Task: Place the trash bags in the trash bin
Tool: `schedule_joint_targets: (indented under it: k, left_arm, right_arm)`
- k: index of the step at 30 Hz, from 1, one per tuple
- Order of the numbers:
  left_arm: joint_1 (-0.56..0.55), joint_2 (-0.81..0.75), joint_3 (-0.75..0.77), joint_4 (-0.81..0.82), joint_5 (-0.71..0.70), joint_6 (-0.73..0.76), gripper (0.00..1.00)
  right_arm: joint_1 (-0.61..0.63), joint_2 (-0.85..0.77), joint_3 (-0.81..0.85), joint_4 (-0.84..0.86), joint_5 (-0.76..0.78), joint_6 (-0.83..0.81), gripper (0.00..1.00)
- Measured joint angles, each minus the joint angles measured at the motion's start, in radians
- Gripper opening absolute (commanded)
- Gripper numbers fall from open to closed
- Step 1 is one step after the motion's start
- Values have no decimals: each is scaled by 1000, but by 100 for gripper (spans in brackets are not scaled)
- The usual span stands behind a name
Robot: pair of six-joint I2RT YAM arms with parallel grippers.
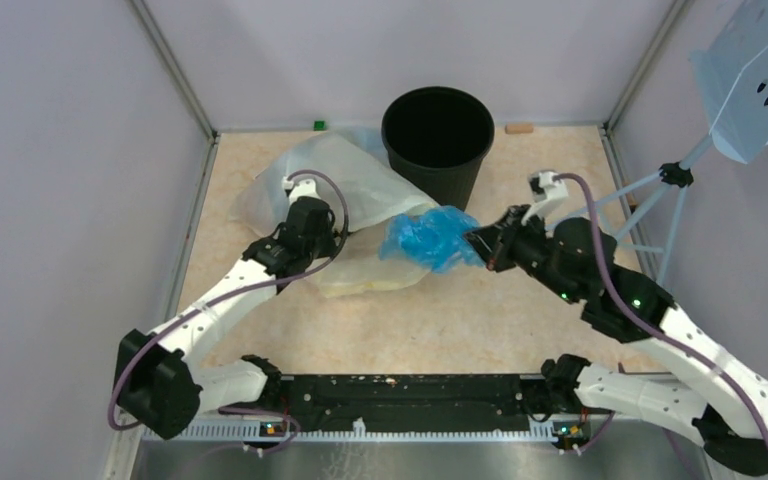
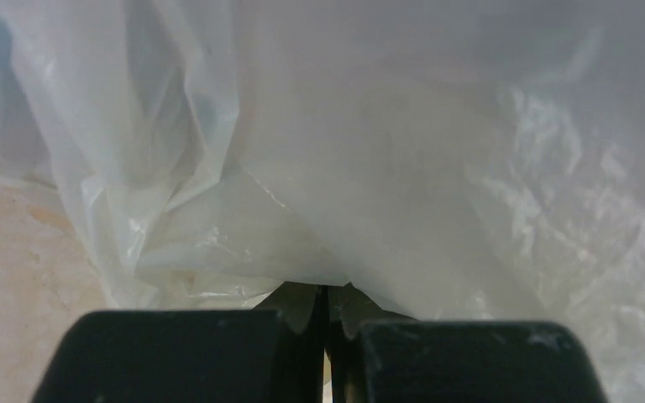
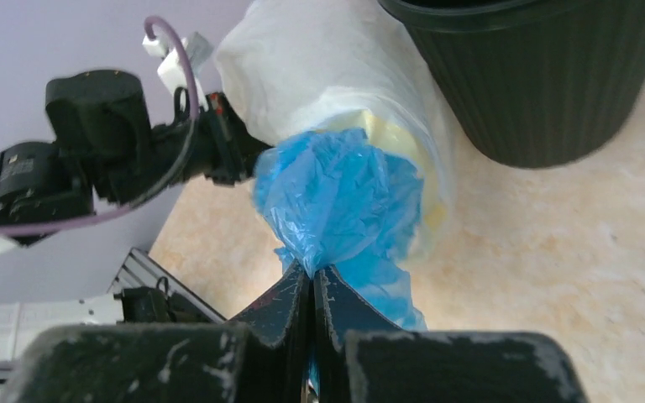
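The blue bag hangs crumpled from the robot's right gripper by the clear bag's opening (image 1: 422, 240), so the right gripper should put it down in the free front space (image 1: 415, 330) before the left gripper joins in.
The blue trash bag (image 1: 427, 239) is a crumpled bunch at the open mouth of the large clear bag (image 1: 345, 185), just in front of the black ribbed trash bin (image 1: 438, 140). My right gripper (image 1: 478, 243) is shut on the blue bag's right end; in the right wrist view its jaws (image 3: 312, 275) pinch the film (image 3: 336, 197). My left gripper (image 1: 312, 205) is shut on the clear bag, whose film (image 2: 369, 143) fills the left wrist view above the closed fingertips (image 2: 326, 290). The bin shows at the right wrist view's upper right (image 3: 537, 75).
A light blue perforated metal stand (image 1: 755, 80) on thin legs stands at the right. A small green block (image 1: 318, 125) and a tan piece (image 1: 519, 128) lie at the back wall. Grey walls enclose the beige table.
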Motion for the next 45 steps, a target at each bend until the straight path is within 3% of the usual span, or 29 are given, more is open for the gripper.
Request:
schedule_joint_targets:
  k: [12,18,23,30,38,40,42,43,45]
  left_arm:
    - [104,415,80,185,76,32,0]
    - [211,584,199,202,123,27,0]
    - [333,653,284,206,164,8,0]
    - [505,699,415,147,201,-20,0]
    - [494,529,372,77,97,-12,1]
    - [494,472,373,59,52,3,10]
    - [495,414,381,37,16,25,22]
    - [496,394,385,32,13,39,28]
    - [496,356,390,25,21,63,39]
  right_arm:
    - [0,-293,91,-332,160,40,0]
    - [0,-322,100,-451,294,55,0]
    - [0,-317,14,-493,332,71,0]
    - [0,-227,-132,-446,229,70,0]
    - [0,-55,-169,-230,-43,20,0]
    - [0,-27,-180,-150,-129,11,0]
    - [0,-7,-183,-102,-179,8,10]
    - [0,-1,-184,-88,-190,8,15]
    - [0,10,-185,-73,-196,4,36]
